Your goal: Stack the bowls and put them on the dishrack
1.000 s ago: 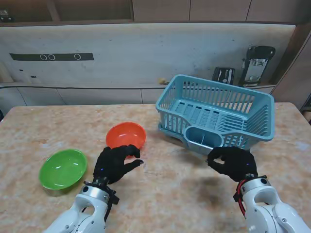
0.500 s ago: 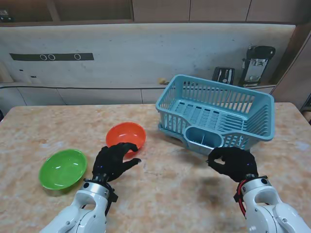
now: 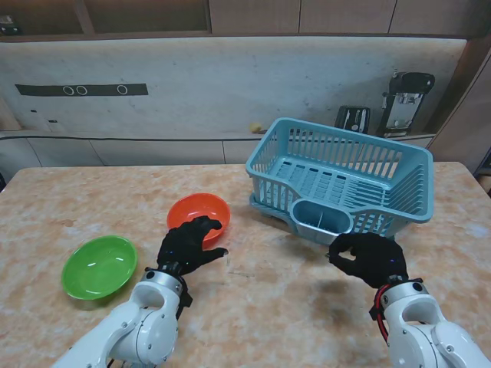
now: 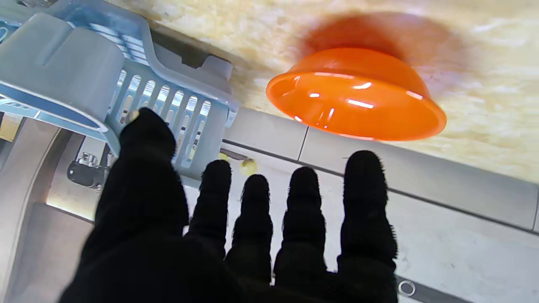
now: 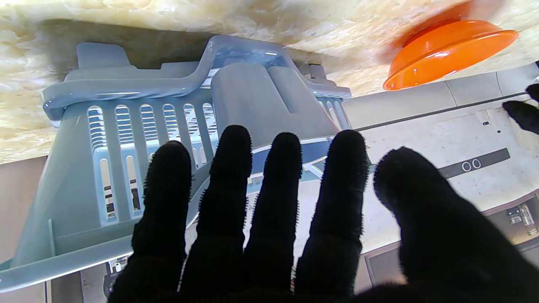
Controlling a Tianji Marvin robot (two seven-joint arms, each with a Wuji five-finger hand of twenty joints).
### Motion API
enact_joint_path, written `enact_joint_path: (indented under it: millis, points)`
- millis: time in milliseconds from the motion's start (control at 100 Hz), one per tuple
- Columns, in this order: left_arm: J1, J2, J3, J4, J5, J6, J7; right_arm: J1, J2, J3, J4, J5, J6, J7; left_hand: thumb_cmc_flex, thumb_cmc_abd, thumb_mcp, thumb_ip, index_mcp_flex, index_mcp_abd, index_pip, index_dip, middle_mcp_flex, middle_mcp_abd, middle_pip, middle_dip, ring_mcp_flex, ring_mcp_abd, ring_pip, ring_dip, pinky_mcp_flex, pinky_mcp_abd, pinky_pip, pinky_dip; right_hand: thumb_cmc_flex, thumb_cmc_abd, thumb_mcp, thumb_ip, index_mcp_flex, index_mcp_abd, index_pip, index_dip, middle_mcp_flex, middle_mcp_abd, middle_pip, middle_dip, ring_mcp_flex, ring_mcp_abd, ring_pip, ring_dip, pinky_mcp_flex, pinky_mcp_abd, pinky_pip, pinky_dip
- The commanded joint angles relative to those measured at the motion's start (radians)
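Note:
My gripper will stack the bowls, and then the green bowl (image 3: 100,267) will sink into the orange bowl and almost hide it, because the orange bowl spreads out to a wide open rim (image 4: 348,75).
An orange bowl (image 3: 199,214) stands upright on the table, left of the blue dishrack (image 3: 341,180). A green bowl (image 3: 99,265) sits farther left and nearer to me. My left hand (image 3: 189,244) hovers just short of the orange bowl's near rim, open, fingers spread, holding nothing. The left wrist view shows the orange bowl (image 4: 356,97) close beyond the fingertips (image 4: 365,166). My right hand (image 3: 367,257) is open and empty, in front of the dishrack's cutlery cup (image 3: 322,218). The right wrist view faces the dishrack (image 5: 177,126) with the orange bowl (image 5: 448,52) off to one side.
The table's far edge meets a grey counter and wall. Two dark appliances (image 3: 406,103) stand behind the dishrack. Bare tabletop lies between my two hands.
My left hand has moved forward and slightly right, closer to the orange bowl's near rim. The right hand and both bowls stay put.

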Motion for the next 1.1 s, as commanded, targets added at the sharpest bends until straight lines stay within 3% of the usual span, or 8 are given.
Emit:
enact_joint_path:
  millis: [0,60,80,90,130,430,670,1090]
  points:
    - [-0.019,-0.003,0.005,0.024,-0.025,0.015,-0.028,-0.009,-0.005,-0.003,-0.006,0.001,0.003,0.019,-0.023,-0.027,0.023,0.033,-0.05,0.021,-0.038,-0.03,-0.063,0.006,-0.006,-0.031,-0.049,-0.003,-0.013,-0.024,-0.01,0.035,-0.011,-0.008,-0.012,0.022,-0.013,0.013,0.011,-0.018,0.016,0.01,0.014,-0.01,0.009,0.012,0.002,-0.011,-0.005,0.008,-0.012,0.002,-0.002,-0.009]
    - [-0.037,-0.006,0.014,0.042,-0.047,0.024,-0.034,-0.008,-0.005,-0.004,-0.006,0.001,0.003,0.021,-0.027,-0.033,0.029,0.034,-0.065,0.027,-0.05,-0.037,-0.09,0.011,-0.016,-0.037,-0.074,0.003,-0.019,-0.03,-0.018,0.042,-0.015,-0.008,-0.012,0.022,-0.013,0.013,0.011,-0.017,0.016,0.01,0.013,-0.01,0.009,0.012,0.001,-0.011,-0.006,0.008,-0.011,0.004,-0.002,-0.009]
    - [-0.045,-0.007,0.017,0.049,-0.054,0.027,-0.034,-0.007,-0.005,-0.004,-0.006,0.002,0.003,0.021,-0.153,-0.095,0.288,0.015,-0.069,0.029,-0.055,-0.048,-0.099,0.012,-0.015,-0.044,-0.087,0.006,-0.012,-0.043,-0.022,0.048,-0.017,-0.001,-0.012,0.022,-0.013,0.014,0.011,-0.017,0.016,0.01,0.013,-0.01,0.009,0.012,0.001,-0.012,-0.006,0.008,-0.011,0.004,-0.002,-0.009]
    - [-0.048,-0.007,0.019,0.052,-0.058,0.029,-0.035,-0.007,-0.005,-0.004,-0.005,0.002,0.003,0.022,-0.19,-0.113,0.366,0.008,-0.071,0.03,-0.058,-0.049,-0.103,0.012,-0.016,-0.044,-0.092,0.007,-0.013,-0.042,-0.024,0.05,-0.018,-0.001,-0.011,0.021,-0.013,0.013,0.011,-0.017,0.016,0.01,0.013,-0.01,0.009,0.012,0.001,-0.01,-0.006,0.008,-0.012,0.004,-0.002,-0.009]
    - [-0.062,-0.008,0.026,0.063,-0.069,0.037,-0.041,-0.006,-0.004,-0.004,-0.005,0.002,0.003,0.023,-0.229,-0.129,0.44,0.001,-0.082,0.035,-0.067,-0.053,-0.12,0.014,-0.022,-0.046,-0.108,0.014,-0.017,-0.043,-0.031,0.053,-0.02,-0.001,-0.013,0.021,-0.014,0.013,0.01,-0.018,0.016,0.01,0.013,-0.008,0.009,0.012,0.001,-0.012,-0.006,0.008,-0.012,0.004,-0.002,-0.009]
    - [-0.156,-0.014,0.075,0.164,-0.129,0.074,-0.069,-0.006,-0.004,-0.003,-0.006,0.002,0.005,0.027,-0.24,-0.147,0.477,0.002,-0.131,0.043,-0.097,-0.069,-0.194,0.006,-0.026,-0.053,-0.16,0.072,0.008,-0.05,-0.036,0.094,0.01,0.019,-0.013,0.022,-0.013,0.013,0.011,-0.017,0.015,0.01,0.013,-0.009,0.009,0.012,0.001,-0.012,-0.006,0.008,-0.012,0.004,-0.002,-0.009]
    - [-0.208,-0.017,0.103,0.237,-0.165,0.084,-0.089,-0.006,-0.004,-0.001,-0.006,0.003,0.005,0.026,-0.246,-0.158,0.5,0.001,-0.135,0.041,-0.088,-0.066,-0.196,0.005,-0.02,-0.051,-0.155,0.084,0.017,-0.049,-0.024,0.095,0.023,0.025,-0.011,0.021,-0.013,0.013,0.011,-0.018,0.015,0.01,0.014,-0.009,0.009,0.012,0.001,-0.012,-0.006,0.008,-0.013,0.003,-0.003,-0.009]
    - [-0.281,-0.009,0.143,0.321,-0.15,0.085,-0.13,-0.007,-0.005,0.002,-0.004,0.009,0.004,0.026,-0.256,-0.168,0.542,-0.002,-0.149,0.047,-0.086,-0.072,-0.2,0.008,-0.008,-0.048,-0.129,0.096,0.041,-0.039,0.012,0.081,0.057,0.038,-0.012,0.023,-0.014,0.013,0.011,-0.016,0.015,0.011,0.012,-0.008,0.008,0.011,0.001,-0.011,-0.007,0.008,-0.012,0.003,-0.004,-0.009]
